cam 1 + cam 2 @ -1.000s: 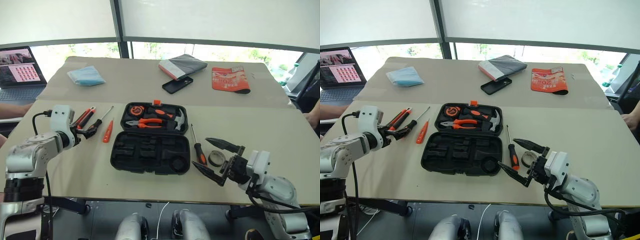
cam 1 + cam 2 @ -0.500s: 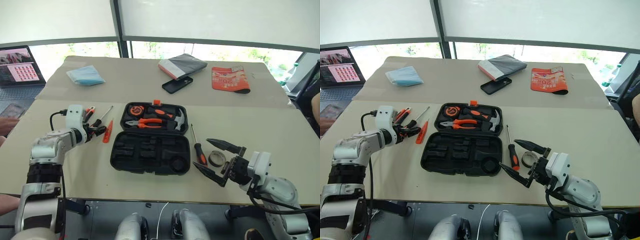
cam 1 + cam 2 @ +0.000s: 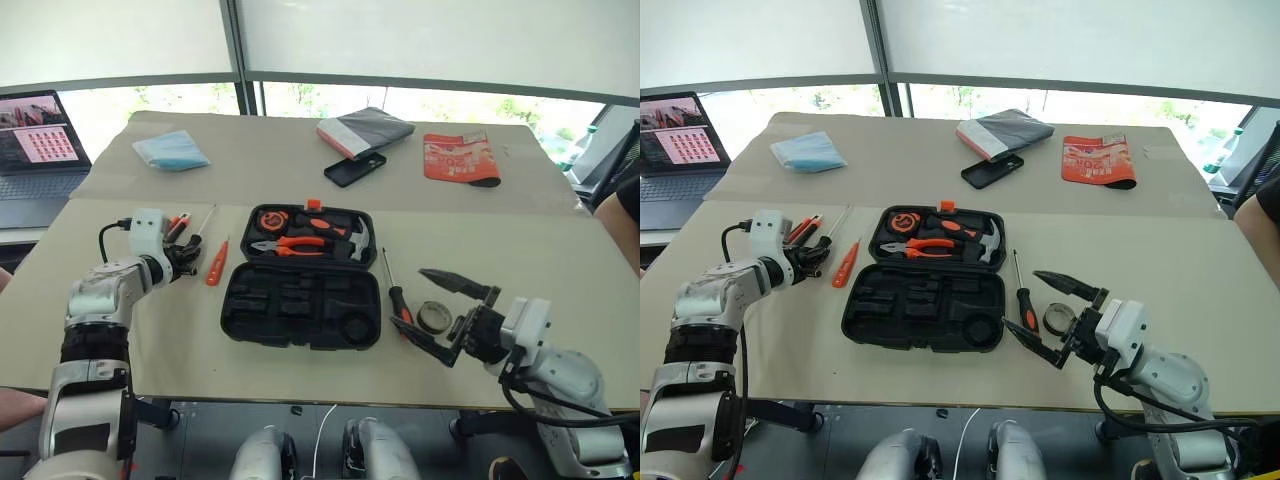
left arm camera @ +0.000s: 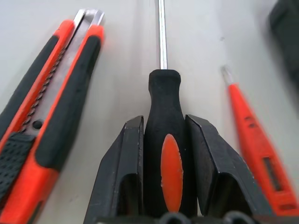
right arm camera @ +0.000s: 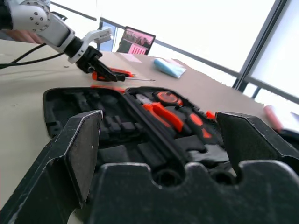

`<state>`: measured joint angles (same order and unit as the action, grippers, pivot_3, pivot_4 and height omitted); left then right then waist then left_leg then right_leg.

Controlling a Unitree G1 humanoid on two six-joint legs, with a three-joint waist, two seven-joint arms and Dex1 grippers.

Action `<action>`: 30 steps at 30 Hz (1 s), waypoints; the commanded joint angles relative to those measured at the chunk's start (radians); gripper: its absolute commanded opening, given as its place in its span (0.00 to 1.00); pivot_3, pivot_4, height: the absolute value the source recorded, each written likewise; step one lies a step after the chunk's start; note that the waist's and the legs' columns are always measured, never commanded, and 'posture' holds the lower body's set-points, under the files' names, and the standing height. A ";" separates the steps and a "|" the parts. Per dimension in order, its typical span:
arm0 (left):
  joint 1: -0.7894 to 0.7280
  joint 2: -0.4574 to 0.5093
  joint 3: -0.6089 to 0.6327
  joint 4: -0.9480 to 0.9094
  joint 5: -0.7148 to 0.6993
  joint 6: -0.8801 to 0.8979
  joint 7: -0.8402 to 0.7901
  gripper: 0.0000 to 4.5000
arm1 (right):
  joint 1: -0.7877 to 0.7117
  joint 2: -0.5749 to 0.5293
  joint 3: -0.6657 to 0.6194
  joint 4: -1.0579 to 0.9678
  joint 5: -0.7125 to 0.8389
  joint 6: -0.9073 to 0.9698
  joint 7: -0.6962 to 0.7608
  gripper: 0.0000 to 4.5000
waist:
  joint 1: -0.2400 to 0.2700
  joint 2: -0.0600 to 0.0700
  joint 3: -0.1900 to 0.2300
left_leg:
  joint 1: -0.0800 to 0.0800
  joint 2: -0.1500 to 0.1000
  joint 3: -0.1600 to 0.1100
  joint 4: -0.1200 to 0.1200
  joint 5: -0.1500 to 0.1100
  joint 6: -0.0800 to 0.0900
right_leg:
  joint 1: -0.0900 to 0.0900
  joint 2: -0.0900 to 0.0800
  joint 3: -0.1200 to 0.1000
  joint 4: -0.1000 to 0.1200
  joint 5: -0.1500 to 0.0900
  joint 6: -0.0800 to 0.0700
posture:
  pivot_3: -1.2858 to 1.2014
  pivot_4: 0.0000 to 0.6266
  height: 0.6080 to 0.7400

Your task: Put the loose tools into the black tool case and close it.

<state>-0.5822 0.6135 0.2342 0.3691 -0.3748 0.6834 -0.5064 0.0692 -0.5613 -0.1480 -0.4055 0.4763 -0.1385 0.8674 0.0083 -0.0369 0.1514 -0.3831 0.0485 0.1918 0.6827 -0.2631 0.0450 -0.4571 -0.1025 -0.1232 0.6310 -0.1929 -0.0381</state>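
Observation:
The case's raised blocks (image 3: pixel 295 295) have gaps between them. The shank of the screwdriver (image 3: pixel 400 303) by the tape roll will come to rest between the blocks when I lower it.
The black tool case (image 3: pixel 300 305) lies open at the table's middle, its far half holding pliers, a hammer and a tape measure. To its left, my left gripper (image 3: pixel 186 263) is shut on the black-and-orange handle of a long screwdriver (image 4: pixel 164 140). The fingers (image 4: pixel 124 172) press both sides of that handle. The utility knife (image 4: pixel 51 107) lies beside it on one side, and a small orange screwdriver (image 3: pixel 215 263) on the other. Right of the case lie another screwdriver (image 3: pixel 396 291) and the tape roll (image 3: pixel 433 317). My right gripper (image 3: pixel 406 297) hovers open above them, holding nothing.
On the far table are a black smartphone (image 3: pixel 354 169), a grey-and-red pouch (image 3: pixel 365 131), an orange packet (image 3: pixel 461 158) and a blue packet (image 3: pixel 172 151). A laptop (image 3: pixel 38 135) stands at the far left. A person's arm (image 3: pixel 622 208) shows at the right edge.
My left gripper moved right to the long screwdriver and shut on its handle. The right gripper rose slightly, still open. A person's hand at the left edge has gone from view.

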 commanded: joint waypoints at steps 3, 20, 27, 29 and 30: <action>0.050 0.056 0.026 -0.269 -0.075 -0.170 -0.228 0.19 | -0.063 -0.082 -0.048 -0.044 0.115 0.073 0.063 1.00 | 0.001 0.000 0.000 | 0.000 0.000 0.000 0.000 0.000 0.000 | 0.000 -0.001 0.000 0.000 0.000 0.000 | 0.52 0.24 1.00; -0.097 0.094 -0.497 -0.062 0.346 -0.822 -0.707 0.19 | -0.122 -0.224 -0.031 0.037 0.148 0.239 0.222 1.00 | 0.006 0.000 0.000 | -0.005 -0.003 -0.001 0.002 -0.001 0.010 | -0.001 -0.002 -0.003 -0.002 0.000 0.000 | 0.52 0.24 1.00; -0.133 0.051 -0.527 0.030 0.422 -0.912 -0.689 0.19 | -0.122 -0.199 -0.025 0.025 0.135 0.246 0.199 1.00 | 0.004 0.000 0.000 | -0.009 -0.003 -0.001 0.013 -0.007 0.020 | -0.001 -0.002 -0.003 -0.001 0.002 0.004 | 0.52 0.24 1.00; -0.133 0.045 -0.529 0.042 0.435 -0.937 -0.688 0.19 | -0.121 -0.189 -0.030 0.019 0.140 0.253 0.185 1.00 | 0.004 0.000 0.000 | -0.011 -0.003 -0.001 0.017 -0.008 0.022 | -0.001 -0.004 -0.003 -0.001 0.003 0.005 | 0.52 0.24 1.00; -0.133 0.044 -0.528 0.048 0.442 -0.942 -0.681 0.19 | -0.113 -0.185 -0.036 0.011 0.141 0.258 0.174 1.00 | 0.004 0.000 0.000 | -0.011 -0.003 -0.001 0.018 -0.009 0.023 | -0.001 -0.004 -0.003 -0.001 0.003 0.006 | 0.52 0.24 1.00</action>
<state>-0.6946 0.6592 -0.2907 0.4107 0.0500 -0.2277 -1.1936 -0.0519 -0.7498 -0.1624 -0.3555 0.6083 0.1071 1.0632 0.0126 -0.0372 0.1518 -0.3946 0.0456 0.1906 0.7014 -0.2721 0.0681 -0.4576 -0.1075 -0.1258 0.6295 -0.1893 -0.0319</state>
